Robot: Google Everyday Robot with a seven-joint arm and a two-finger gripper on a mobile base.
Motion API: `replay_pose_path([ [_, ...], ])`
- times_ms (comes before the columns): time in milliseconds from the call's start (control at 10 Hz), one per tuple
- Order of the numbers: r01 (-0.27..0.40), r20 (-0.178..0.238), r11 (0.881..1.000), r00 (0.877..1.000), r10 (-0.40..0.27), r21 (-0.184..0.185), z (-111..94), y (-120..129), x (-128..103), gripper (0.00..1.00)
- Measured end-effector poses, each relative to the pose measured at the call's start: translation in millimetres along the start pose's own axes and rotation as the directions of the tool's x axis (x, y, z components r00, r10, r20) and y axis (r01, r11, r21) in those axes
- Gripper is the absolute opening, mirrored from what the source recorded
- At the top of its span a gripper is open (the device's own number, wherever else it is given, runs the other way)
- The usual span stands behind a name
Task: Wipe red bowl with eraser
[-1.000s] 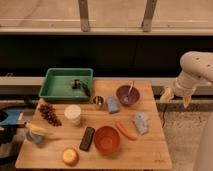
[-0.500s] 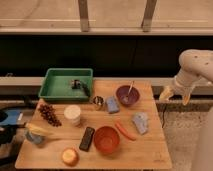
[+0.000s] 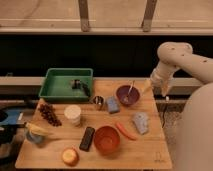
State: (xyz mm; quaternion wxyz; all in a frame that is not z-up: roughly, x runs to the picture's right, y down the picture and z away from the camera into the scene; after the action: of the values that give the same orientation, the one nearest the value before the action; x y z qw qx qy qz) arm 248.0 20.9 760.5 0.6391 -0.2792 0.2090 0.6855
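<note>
I expect the eraser [image 3: 88, 138] to fit down inside when I lower it, because the red bowl's opening [image 3: 108, 139] is wider than the eraser is long.
The red bowl [image 3: 107, 139] sits near the front middle of the wooden table [image 3: 150, 157]. The eraser [image 3: 87, 138], a flat black block, lies flat just left of the bowl, touching or almost touching its rim. My gripper [image 3: 158, 90] hangs at the end of the white arm over the table's far right edge, right of the purple bowl [image 3: 127, 94]. It is far from the eraser and the red bowl. Its fingers stand apart and hold nothing.
A spoon stands in the purple bowl. Two light blue sponges [image 3: 112, 104] [image 3: 141, 122], an orange carrot [image 3: 126, 131], a small metal cup [image 3: 98, 102], a white cup [image 3: 73, 114], grapes [image 3: 48, 114], a banana [image 3: 37, 131], a round fruit [image 3: 70, 156] and a green tray [image 3: 66, 84] share the table.
The arm has shifted slightly left, bringing my gripper a little closer to the table's right edge. Nothing on the table has moved.
</note>
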Motion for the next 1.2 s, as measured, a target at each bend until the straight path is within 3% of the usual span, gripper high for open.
replay_pose_path([
  [300, 0.12, -0.036, 0.991, 0.992, -0.122, -0.052, 13.1, 74.6, 0.5, 0.73],
  [500, 0.222, -0.084, 0.972, 0.97, -0.228, -0.079, 27.6, 137.8, 22.0, 0.73],
  [1000, 0.234, -0.088, 0.969, 0.967, -0.24, -0.076, 29.7, 143.8, 25.8, 0.73],
  [1200, 0.261, -0.095, 0.961, 0.958, -0.27, -0.094, 33.2, 148.6, 30.0, 0.73],
])
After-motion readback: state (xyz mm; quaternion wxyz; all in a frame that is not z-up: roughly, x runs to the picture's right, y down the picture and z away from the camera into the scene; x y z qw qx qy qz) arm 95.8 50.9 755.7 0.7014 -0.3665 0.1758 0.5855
